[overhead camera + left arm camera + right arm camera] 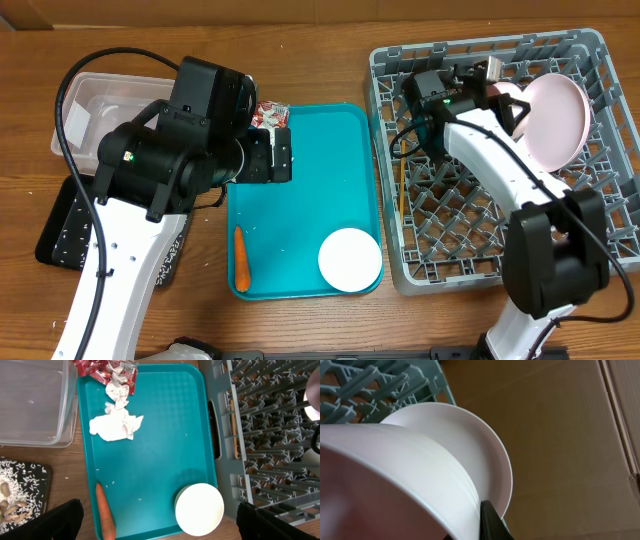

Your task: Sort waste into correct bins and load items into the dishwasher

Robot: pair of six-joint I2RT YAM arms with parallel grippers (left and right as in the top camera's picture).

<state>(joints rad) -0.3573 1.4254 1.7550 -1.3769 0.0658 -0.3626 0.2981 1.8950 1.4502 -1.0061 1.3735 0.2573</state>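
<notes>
Next, I move the bowl in my right gripper toward the wooden stick, over the rack's open prongs (pixel 280 397), before I let go of it, because the bowl is crowding the large pink plate (pixel 557 121).
My left gripper (pixel 278 155) hangs open and empty over the teal tray; its fingers frame the left wrist view (pixel 160 522). On the tray lie a red-and-white wrapper (pixel 107 370), a crumpled white napkin (pixel 116 425), an orange carrot (pixel 105 512) and a white bowl (pixel 199 509). My right gripper (pixel 505 100) is over the grey dish rack (pixel 600 230), shut on the rim of a white bowl (pixel 395 475). This bowl is right next to the large pink plate (pixel 558 120) standing on edge in the rack. The clear tub (pixel 100 95) and the black tray (pixel 60 225) holding grain scraps (pixel 12 505) lie at the left.
The teal tray (pixel 330 150) lies between the bins and the rack. A thin wooden stick (pixel 400 190) lies along the rack's left side. The left arm's body covers part of the tub and the black tray in the overhead view.
</notes>
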